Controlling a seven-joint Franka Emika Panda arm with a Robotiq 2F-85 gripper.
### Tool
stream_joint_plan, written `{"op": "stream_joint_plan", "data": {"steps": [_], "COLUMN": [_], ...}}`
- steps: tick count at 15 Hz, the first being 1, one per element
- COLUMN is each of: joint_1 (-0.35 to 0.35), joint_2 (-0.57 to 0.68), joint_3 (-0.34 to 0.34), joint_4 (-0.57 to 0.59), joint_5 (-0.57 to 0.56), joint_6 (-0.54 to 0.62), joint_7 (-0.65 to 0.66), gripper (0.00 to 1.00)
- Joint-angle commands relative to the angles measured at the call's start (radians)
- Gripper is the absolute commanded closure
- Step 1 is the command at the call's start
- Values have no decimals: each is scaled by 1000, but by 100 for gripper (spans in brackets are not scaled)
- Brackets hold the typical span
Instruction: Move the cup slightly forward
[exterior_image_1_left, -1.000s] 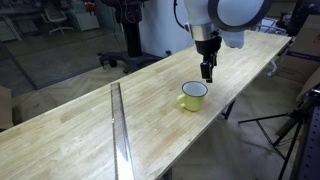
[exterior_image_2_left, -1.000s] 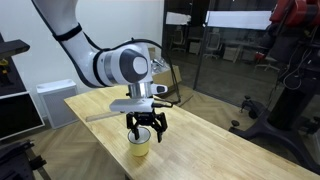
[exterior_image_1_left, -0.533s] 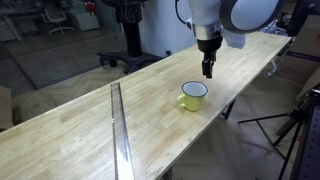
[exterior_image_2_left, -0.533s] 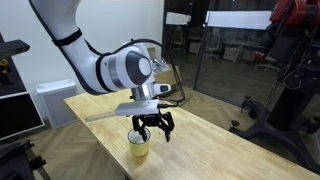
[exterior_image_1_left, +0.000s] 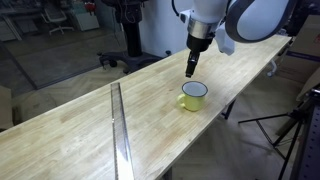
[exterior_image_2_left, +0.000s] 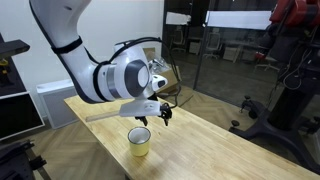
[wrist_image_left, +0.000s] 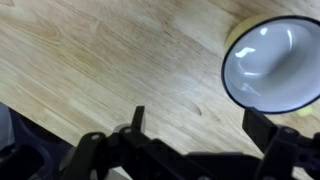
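Observation:
The wood (wrist_image_left: 192, 128) beside the cup is under my gripper's open fingers, so I should move across and get my fingers on both sides of the cup's rim (wrist_image_left: 226, 72), one finger inside, before closing.
The cup, a small yellow mug with a white inside, stands upright on the wooden table in both exterior views (exterior_image_1_left: 193, 96) (exterior_image_2_left: 139, 140). In the wrist view (wrist_image_left: 272, 62) it sits at the upper right, seen from above. My gripper (exterior_image_1_left: 190, 71) (exterior_image_2_left: 158, 115) hangs above the table, up and to one side of the cup, not touching it. In the wrist view the gripper (wrist_image_left: 195, 125) is open and empty, with bare wood between its fingers.
A long metal strip (exterior_image_1_left: 120, 130) lies across the wooden table (exterior_image_1_left: 80, 120). The cup stands near the table's edge (exterior_image_1_left: 215, 115). Tripod legs (exterior_image_1_left: 290, 130) stand on the floor beside the table, with office chairs and equipment behind.
My gripper has moved left in the first exterior view, staying at about the same height. The cup has stayed where it is.

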Motion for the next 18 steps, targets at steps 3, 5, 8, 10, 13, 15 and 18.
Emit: {"op": "stream_joint_plan", "data": {"steps": [3, 5, 8, 10, 13, 15, 18], "joint_1": [-123, -169, -141, -141, -141, -154, -126], "joint_2": [32, 36, 32, 32, 32, 33, 29], "joint_3": [145, 188, 169, 171, 172, 171, 149], "joint_4": [-28, -33, -41, -41, -41, -30, -37], "joint_5": [115, 121, 202, 203, 203, 134, 231], "joint_6": [39, 39, 45, 45, 45, 37, 32], "joint_7": [-130, -143, -212, -212, -213, -148, -217], "gripper": [0, 0, 0, 0, 0, 0, 0]}}
